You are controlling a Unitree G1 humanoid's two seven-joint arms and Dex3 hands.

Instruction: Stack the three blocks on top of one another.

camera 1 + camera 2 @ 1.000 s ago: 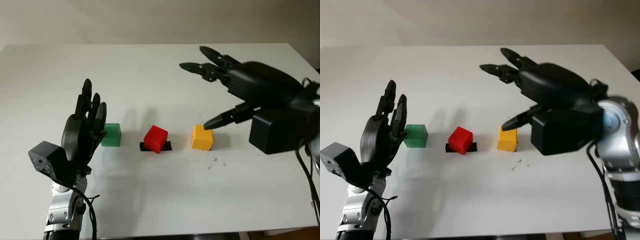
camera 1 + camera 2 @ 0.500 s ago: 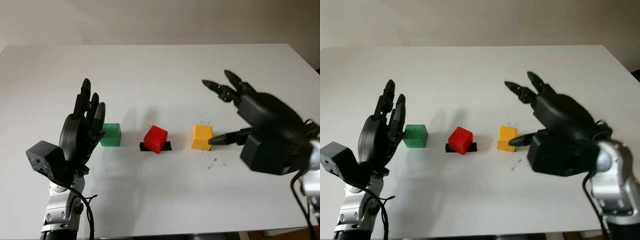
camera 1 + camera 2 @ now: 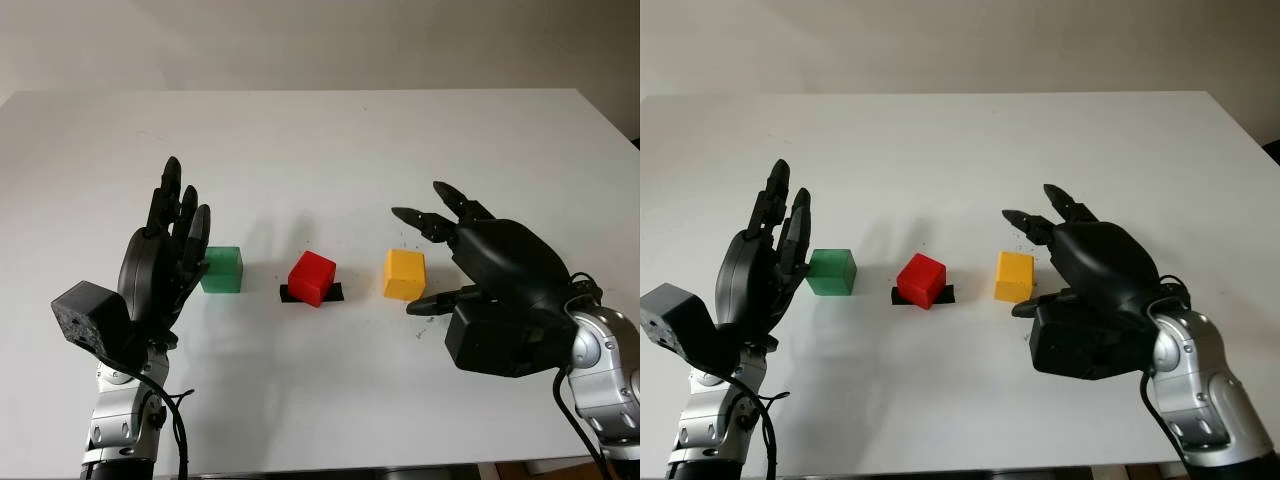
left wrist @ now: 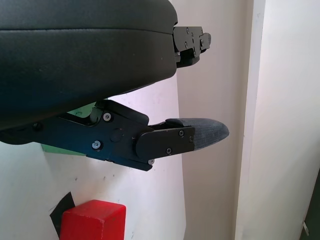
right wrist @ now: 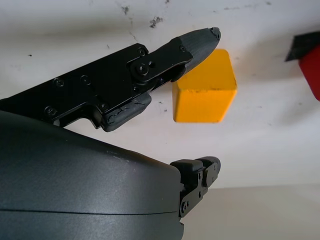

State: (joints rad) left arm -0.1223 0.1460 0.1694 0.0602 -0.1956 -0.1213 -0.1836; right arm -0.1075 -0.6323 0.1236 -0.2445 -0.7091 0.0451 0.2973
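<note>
Small dark specks (image 3: 421, 333) are on the white table next to the yellow block (image 3: 404, 275). I should expect more specks hidden under the block when I lift it.
Three blocks lie in a row on the white table (image 3: 320, 140): a green block (image 3: 222, 269) at the left, a red block (image 3: 312, 277) on a black patch in the middle, a yellow block (image 3: 404, 274) at the right. My right hand (image 3: 436, 252) is open just right of the yellow block, with the thumb near the block's front corner and the fingers behind it, not touching. In the right wrist view the yellow block (image 5: 205, 93) lies beyond the thumb. My left hand (image 3: 178, 235) is open and upright just left of the green block.
A black patch (image 3: 334, 292) of tape lies under the red block. Small dark specks (image 3: 430, 322) mark the table in front of the yellow block. Bare white table extends behind the row to the far edge.
My right hand has come down and drawn back toward me, from above and behind the yellow block to just right of it. The left hand and the blocks have stayed put.
</note>
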